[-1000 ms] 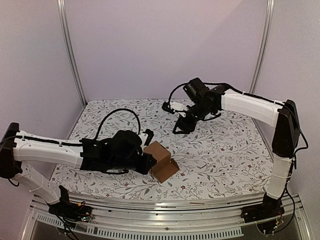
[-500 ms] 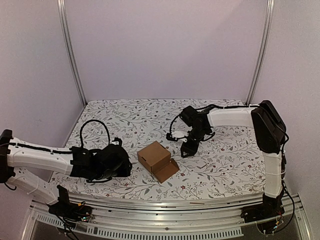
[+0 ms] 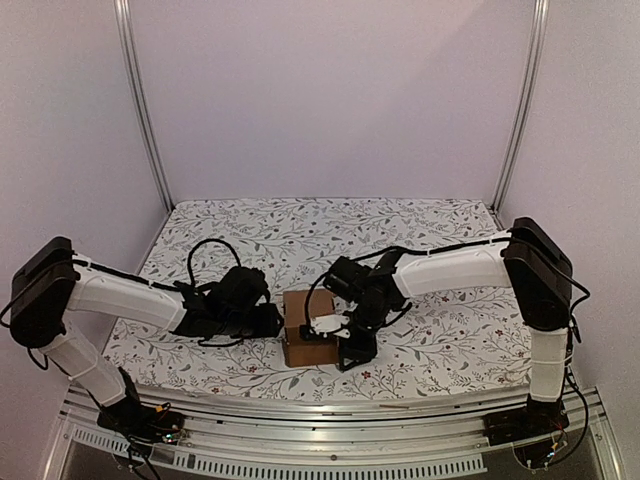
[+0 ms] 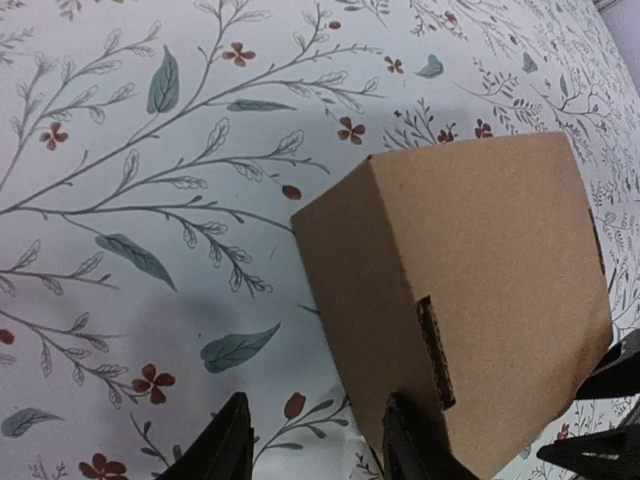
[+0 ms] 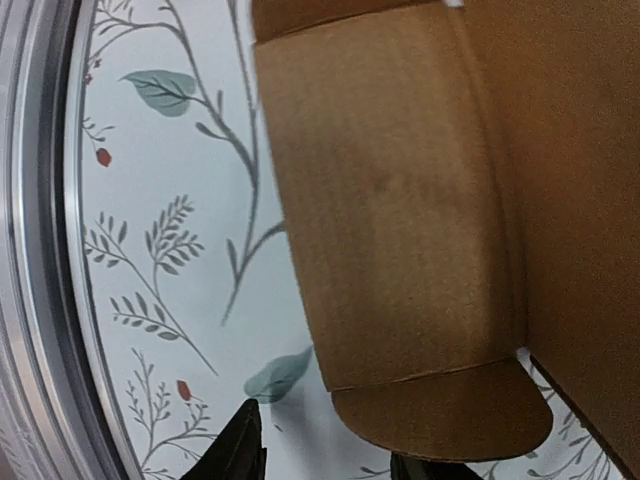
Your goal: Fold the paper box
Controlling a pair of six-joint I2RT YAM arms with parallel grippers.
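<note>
My left gripper's finger is resting against the box's side [image 4: 362, 290] and the lid flap is open. Next, I move back and then pinch the lid flap's end tab [image 5: 320, 16].
The paper box [image 3: 300, 346] is a small brown carton standing on the floral tablecloth near the front middle. My left gripper [image 3: 276, 320] is at its left side. In the left wrist view the gripper [image 4: 320, 448] is open; one finger [image 4: 412, 440] lies against the box's [image 4: 470, 280] shaded side wall with a slit in it. My right gripper [image 3: 338, 336] is at the box's right side. In the right wrist view it [image 5: 330, 462] is open, just below the box's lid flap [image 5: 400, 220] with its rounded tuck tab [image 5: 440, 420].
The floral cloth [image 3: 440, 300] covers the table. An aluminium rail [image 3: 330, 405] runs along the near edge and shows close by in the right wrist view [image 5: 30, 250]. Purple walls with upright posts [image 3: 140, 110] close in the back and sides.
My right arm came down from the far middle to the box's right side. My left arm pulled back, then returned to the box's left side. The flap still lies on the cloth, but the box has been turned.
</note>
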